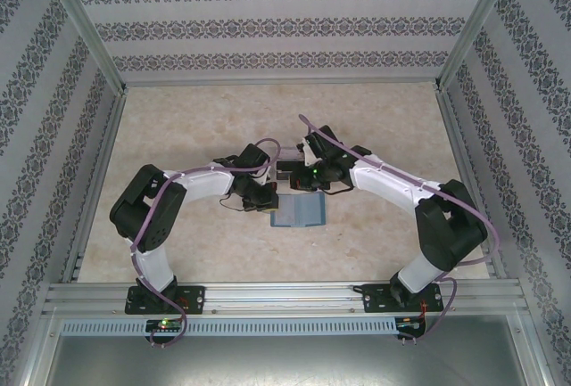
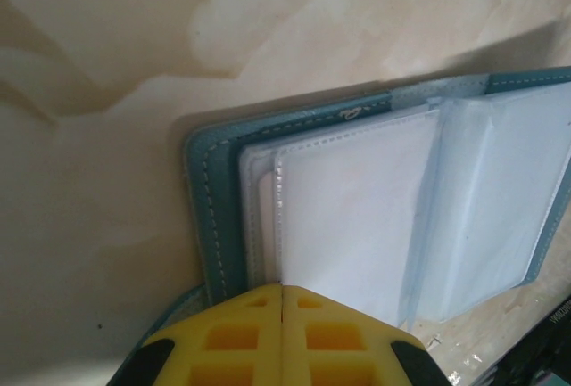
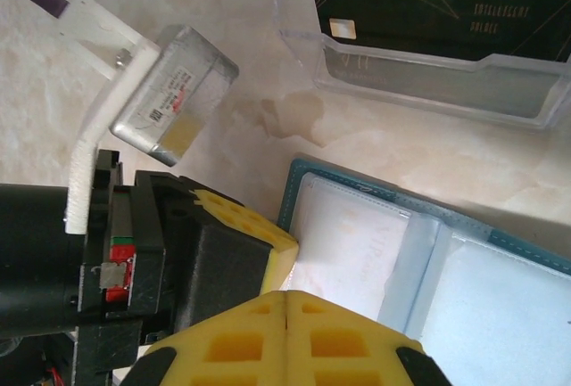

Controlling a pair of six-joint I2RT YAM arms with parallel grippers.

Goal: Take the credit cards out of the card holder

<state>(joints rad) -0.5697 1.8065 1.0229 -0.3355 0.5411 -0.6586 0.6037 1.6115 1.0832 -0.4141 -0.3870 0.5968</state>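
Observation:
The pale card's end (image 2: 267,224) peeks out of its sleeve, so my right gripper should keep moving toward the sleeve's opening (image 2: 278,203) until its fingers open over the pale card.
The teal card holder (image 1: 300,214) lies open on the table, its clear sleeves facing up (image 2: 357,199). A pale card (image 3: 357,243) with faint reddish marks sits in the left half's sleeve. The dark card (image 3: 437,3) stands in the clear plastic box (image 3: 428,78). My right gripper (image 3: 285,295) is shut over the card holder, with nothing in its jaws. My left gripper (image 2: 283,288) is shut at the stitched edge of the holder's sleeve. Its yellow fingers (image 3: 259,225) touch the holder's left edge beside my right gripper.
The clear plastic box stands just beyond the card holder (image 3: 500,306) on the pale marbled table (image 1: 178,127). The left wrist's silver camera (image 3: 169,83) hangs close to my right gripper. Metal frame rails (image 1: 285,295) and patterned walls (image 1: 36,92) surround the table.

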